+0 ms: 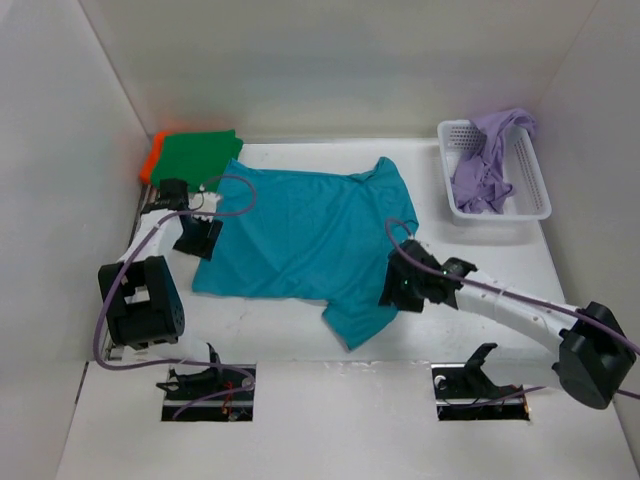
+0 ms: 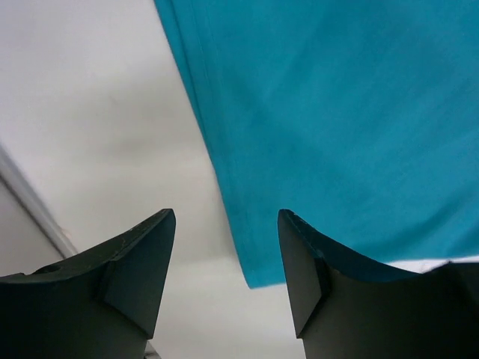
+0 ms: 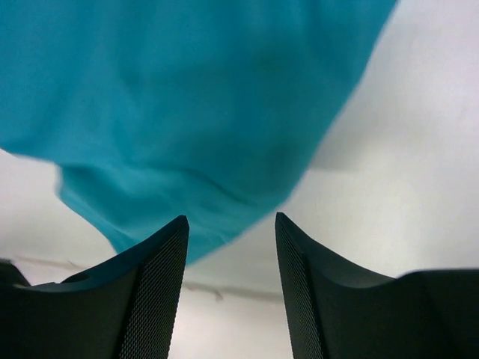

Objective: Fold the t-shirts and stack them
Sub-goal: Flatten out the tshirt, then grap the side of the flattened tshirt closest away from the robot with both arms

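Observation:
I should take the t-shirt's near corner (image 1: 204,287) with my left gripper while my right gripper folds in the teal blue t-shirt's sleeve (image 1: 356,326), because the sleeve sticks out past the t-shirt's near edge.
The teal blue t-shirt (image 1: 300,235) lies spread flat in the middle of the table. My left gripper (image 1: 197,240) is open and empty over the shirt's left edge; its corner (image 2: 262,254) shows between the fingers. My right gripper (image 1: 398,290) is open and empty above the shirt's right sleeve (image 3: 187,149). The folded dark green shirt (image 1: 198,155) lies on the folded orange shirt (image 1: 152,158) at the back left. The pale lavender shirt (image 1: 490,160) is crumpled in the basket.
A white mesh basket (image 1: 530,195) stands at the back right. White walls enclose the table on three sides. Purple cables run along both arms.

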`<state>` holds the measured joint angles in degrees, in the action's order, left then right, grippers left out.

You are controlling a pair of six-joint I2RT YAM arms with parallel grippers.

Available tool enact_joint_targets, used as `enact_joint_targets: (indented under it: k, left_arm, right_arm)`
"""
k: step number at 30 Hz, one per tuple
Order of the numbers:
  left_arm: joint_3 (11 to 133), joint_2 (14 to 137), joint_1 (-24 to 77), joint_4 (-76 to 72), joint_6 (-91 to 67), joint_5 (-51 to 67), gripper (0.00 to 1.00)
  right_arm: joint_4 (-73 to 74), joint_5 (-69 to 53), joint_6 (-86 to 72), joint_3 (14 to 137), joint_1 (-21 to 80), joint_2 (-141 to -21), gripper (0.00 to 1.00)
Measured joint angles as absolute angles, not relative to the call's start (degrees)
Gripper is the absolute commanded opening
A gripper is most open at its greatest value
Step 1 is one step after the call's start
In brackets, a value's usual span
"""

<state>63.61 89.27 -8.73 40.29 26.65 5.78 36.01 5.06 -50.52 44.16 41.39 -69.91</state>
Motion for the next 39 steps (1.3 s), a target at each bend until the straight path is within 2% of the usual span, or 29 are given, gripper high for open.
enact_joint_targets:
  k: [7,17,19,23,25,28,32,39]
  left_arm:
    - [57.7,92.5,-12.2,41.8,26.6,3.7,0.55]
    - [54.7,94.2,-11.0,39.6,26.1,3.7,0.50]
    - [54.7,94.2,-10.9,39.6,25.8,3.7,0.50]
    - [54.7,93.9,-10.8,39.4,25.8,3.6,0.50]
    - [54.4,93.3,-10.8,38.7,26.1,3.6,0.51]
    - [54.1,90.6,-10.8,38.6,27.8,3.0,0.52]
    - [53.6,82.3,-9.8,38.5,33.8,1.7,0.52]
    - [48.6,72.9,-1.4,39.3,47.4,-0.2,0.52]
  right_arm:
    - [33.1,2.9,-66.1,34.8,54.0,-66.9,0.55]
    - [24.1,0.9,-75.3,29.1,56.3,-68.1,0.52]
    - [22.1,0.8,-75.3,30.1,56.4,-70.4,0.45]
    - [20.2,1.1,-75.1,31.0,56.3,-73.6,0.06]
    - [20.4,1.5,-75.3,30.8,56.2,-73.5,0.00]
    - [20.8,2.0,-75.9,28.9,55.8,-70.2,0.00]
    - [26.3,3.9,-77.0,26.3,54.7,-60.0,0.00]
    - [37.8,5.6,-77.7,25.3,53.3,-46.9,0.03]
